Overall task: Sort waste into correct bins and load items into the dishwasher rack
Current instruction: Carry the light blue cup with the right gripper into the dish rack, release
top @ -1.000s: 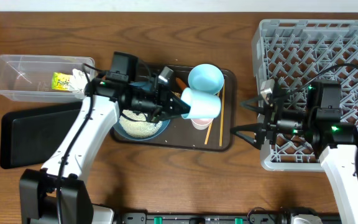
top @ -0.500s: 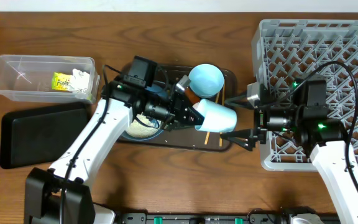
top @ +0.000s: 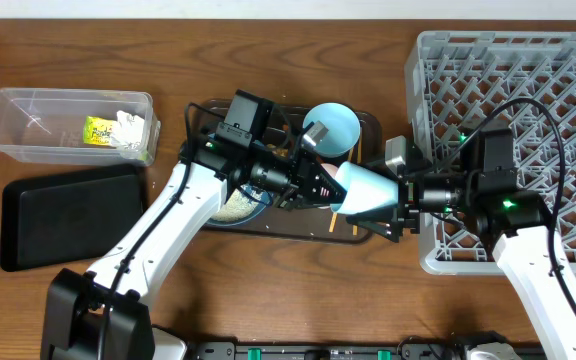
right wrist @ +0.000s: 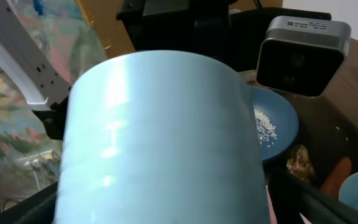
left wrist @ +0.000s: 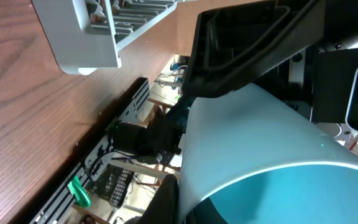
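Observation:
The small blue cup is hanging by its rim (top: 342, 188) from my left gripper, short of the rack, so my right gripper should take hold of the cup's base (top: 389, 195) and load the cup.
My left gripper (top: 320, 186) is shut on the rim of the small blue cup (top: 368, 190), one finger inside and one outside, and holds it on its side above the right end of the brown tray. The cup fills the left wrist view (left wrist: 247, 143) and the right wrist view (right wrist: 160, 137). My right gripper (top: 392, 206) is closing, its fingers on either side of the cup's base. The grey dishwasher rack (top: 528, 60) stands at the right. The dark blue plate-bowl (top: 226, 208) holds white rice (right wrist: 265, 123). The light blue bowl (top: 330, 128) sits behind the cup.
The clear tub (top: 28, 120) at the far left holds the yellow-green wrapper (top: 98, 130) and crumpled white paper (top: 130, 128). The black tray (top: 58, 215) lies in front of it. A carrot (right wrist: 334, 177) and a brownish scrap (right wrist: 300, 163) lie on the brown tray (top: 370, 125).
My left gripper has carried the blue cup right, off the tray's middle to its right end. My right gripper has moved left until its fingers straddle the cup's base.

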Motion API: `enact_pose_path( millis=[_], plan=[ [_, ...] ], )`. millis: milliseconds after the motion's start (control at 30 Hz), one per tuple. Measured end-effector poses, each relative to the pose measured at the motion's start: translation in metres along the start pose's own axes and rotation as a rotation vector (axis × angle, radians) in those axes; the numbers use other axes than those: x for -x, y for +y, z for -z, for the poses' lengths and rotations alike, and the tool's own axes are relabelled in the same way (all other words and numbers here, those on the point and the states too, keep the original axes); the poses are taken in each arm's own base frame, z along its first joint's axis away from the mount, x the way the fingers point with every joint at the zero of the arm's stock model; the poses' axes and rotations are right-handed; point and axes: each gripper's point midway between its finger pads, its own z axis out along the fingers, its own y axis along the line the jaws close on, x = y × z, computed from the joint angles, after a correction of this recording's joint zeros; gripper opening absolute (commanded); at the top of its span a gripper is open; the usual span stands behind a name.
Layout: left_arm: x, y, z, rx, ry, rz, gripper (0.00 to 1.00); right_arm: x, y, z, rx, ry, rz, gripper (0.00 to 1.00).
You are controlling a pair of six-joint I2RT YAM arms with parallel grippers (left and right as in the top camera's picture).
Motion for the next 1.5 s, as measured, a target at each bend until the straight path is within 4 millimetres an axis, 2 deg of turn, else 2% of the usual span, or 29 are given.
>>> enact_pose_path(
  millis=[133, 267, 333, 433, 467, 567, 733, 900, 1033, 1167, 1300, 1367, 1500],
  plan=[
    [0.0, 0.0, 0.0, 0.001, -0.001, 0.007, 0.08, 0.0, -0.001, 0.0, -0.005, 0.003, 0.003, 0.79],
    [0.0, 0.0, 0.0, 0.001, -0.002, 0.007, 0.16, 0.0, -0.003, 0.0, -0.013, 0.005, 0.01, 0.7],
    [0.0, 0.0, 0.0, 0.001, -0.002, 0.004, 0.17, -0.001, -0.005, 0.0, -0.026, 0.012, 0.009, 0.65],
    [0.001, 0.001, 0.0, 0.006, -0.005, 0.005, 0.17, -0.003, -0.008, 0.0, -0.044, 0.024, 0.001, 0.61],
    [0.002, 0.002, 0.0, 0.013, -0.01, 0.005, 0.22, -0.004, -0.009, 0.0, -0.051, 0.028, -0.003, 0.6],
    [0.005, 0.006, 0.0, 0.037, -0.026, 0.002, 0.23, -0.007, -0.014, 0.0, -0.079, 0.043, -0.02, 0.58],
    [0.013, 0.027, 0.006, 0.145, -0.091, 0.018, 0.24, -0.014, -0.026, 0.002, -0.152, 0.077, -0.085, 0.51],
    [0.016, 0.072, 0.032, 0.369, -0.185, 0.123, 0.24, -0.027, -0.051, 0.018, -0.308, 0.121, -0.212, 0.46],
    [0.014, 0.105, 0.074, 0.574, -0.287, 0.181, 0.23, -0.05, -0.068, 0.044, -0.491, 0.19, -0.357, 0.43],
    [0.008, 0.114, 0.12, 0.722, -0.405, 0.188, 0.24, -0.062, -0.076, 0.083, -0.699, 0.259, -0.479, 0.43],
    [-0.001, 0.116, 0.163, 0.845, -0.527, 0.191, 0.24, -0.059, -0.082, 0.135, -0.935, 0.286, -0.583, 0.42],
    [-0.005, 0.115, 0.18, 0.891, -0.576, 0.196, 0.24, -0.059, -0.085, 0.168, -1.075, 0.288, -0.644, 0.42],
    [-0.012, 0.113, 0.199, 0.948, -0.637, 0.19, 0.24, -0.067, -0.086, 0.224, -1.29, 0.279, -0.755, 0.42]
  ],
)
